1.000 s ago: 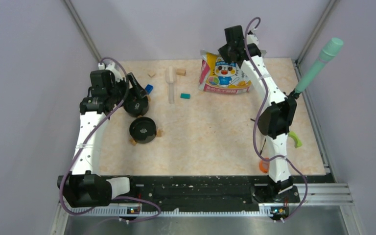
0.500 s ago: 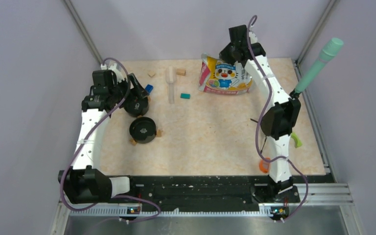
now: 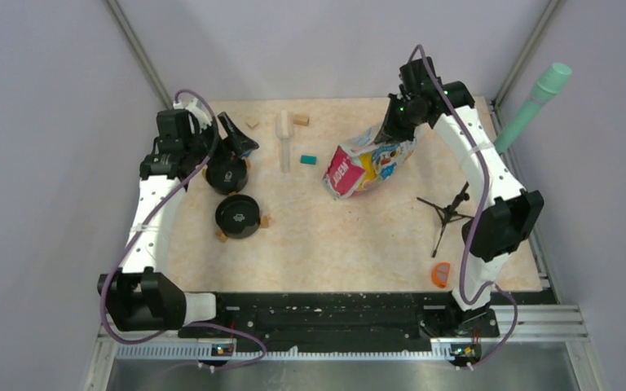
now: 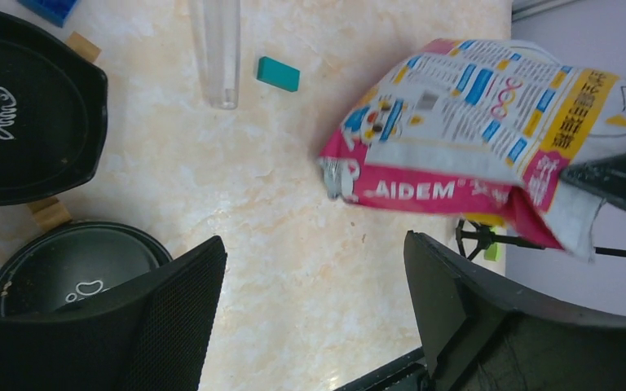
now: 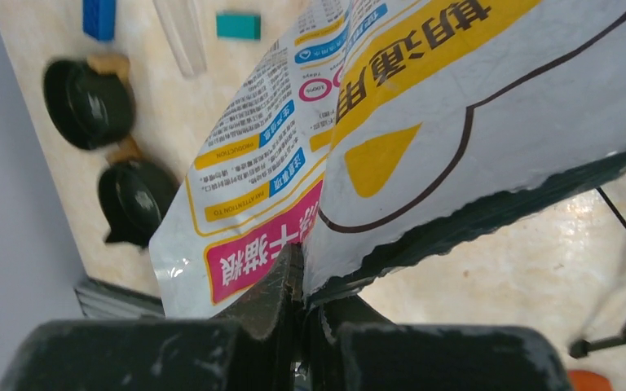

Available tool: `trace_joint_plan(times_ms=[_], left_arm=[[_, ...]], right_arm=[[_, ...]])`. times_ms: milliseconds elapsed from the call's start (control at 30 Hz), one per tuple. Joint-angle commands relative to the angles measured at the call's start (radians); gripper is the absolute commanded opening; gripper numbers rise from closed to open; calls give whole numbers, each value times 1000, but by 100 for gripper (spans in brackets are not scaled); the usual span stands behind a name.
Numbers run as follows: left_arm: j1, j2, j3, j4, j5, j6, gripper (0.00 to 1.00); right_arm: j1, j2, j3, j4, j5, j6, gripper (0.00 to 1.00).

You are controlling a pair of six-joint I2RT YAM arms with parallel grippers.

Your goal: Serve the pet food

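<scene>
My right gripper is pinching the bag's top edges together near the middle. I should stand the bag upright and spread its facing top edges (image 5: 538, 184) with both grippers.
The pet food itself is hidden inside its glossy cartoon-cat bag (image 3: 367, 163). The bag hangs tilted above the table's middle right, magenta bottom end lowest and pointing left. My right gripper (image 3: 399, 122) is shut on the bag's torn top edge; in the right wrist view the jaws (image 5: 303, 269) pinch the bag (image 5: 424, 106) tightly. My left gripper (image 3: 240, 142) stands open at the left, above a black bowl (image 3: 227, 173). In the left wrist view its fingers (image 4: 314, 252) are wide apart with nothing between them, and the bag (image 4: 473, 130) lies ahead to the right.
A second black bowl (image 3: 237, 216) with a white mark sits nearer, wooden blocks beside it. A clear scoop (image 3: 284, 138), a teal block (image 3: 308, 160) and tan blocks (image 3: 300, 120) lie at the back. A black tripod (image 3: 447, 210), an orange piece (image 3: 440, 274) and a green tube (image 3: 530, 110) are at the right.
My right gripper shut on the bag's top edge, lifted it off the back of the table and carried it toward the middle, now tilted. The left gripper shifted slightly back.
</scene>
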Motion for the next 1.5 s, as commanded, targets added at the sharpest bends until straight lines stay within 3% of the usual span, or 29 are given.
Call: trace_joint_plan(times_ms=[0, 233, 433, 467, 533, 600, 633, 967, 1067, 1167, 1233, 1467], left_arm=[[-47, 31, 78, 84, 25, -53, 83], [-233, 159, 243, 26, -35, -56, 81], [-317, 233, 306, 30, -25, -90, 80], [-328, 236, 310, 30, -31, -93, 80], [-351, 240, 318, 30, -39, -101, 80], [-371, 241, 322, 30, -38, -113, 80], [-384, 240, 322, 30, -39, -118, 80], [-568, 211, 357, 28, -136, -154, 76], [-635, 207, 373, 25, -184, -161, 76], [-685, 215, 393, 24, -206, -170, 75], [-720, 227, 419, 17, -224, -168, 75], [-817, 336, 580, -49, -298, -126, 78]], right_arm=[[46, -211, 14, -106, -155, -230, 0], [152, -311, -76, -194, -138, -317, 0], [154, -325, -131, -200, -79, -354, 0], [154, -325, -130, -194, -63, -350, 4], [154, -327, -131, -173, -70, -340, 56], [154, -338, -135, -139, -74, -322, 89], [154, -344, -134, -124, -69, -310, 97], [153, -474, -152, -39, 205, -224, 99], [154, -544, -236, 5, 254, -174, 90], [154, -591, -306, 24, 265, -135, 76], [154, -596, -337, 17, 254, -121, 73], [154, -604, -414, 67, 200, -90, 80]])
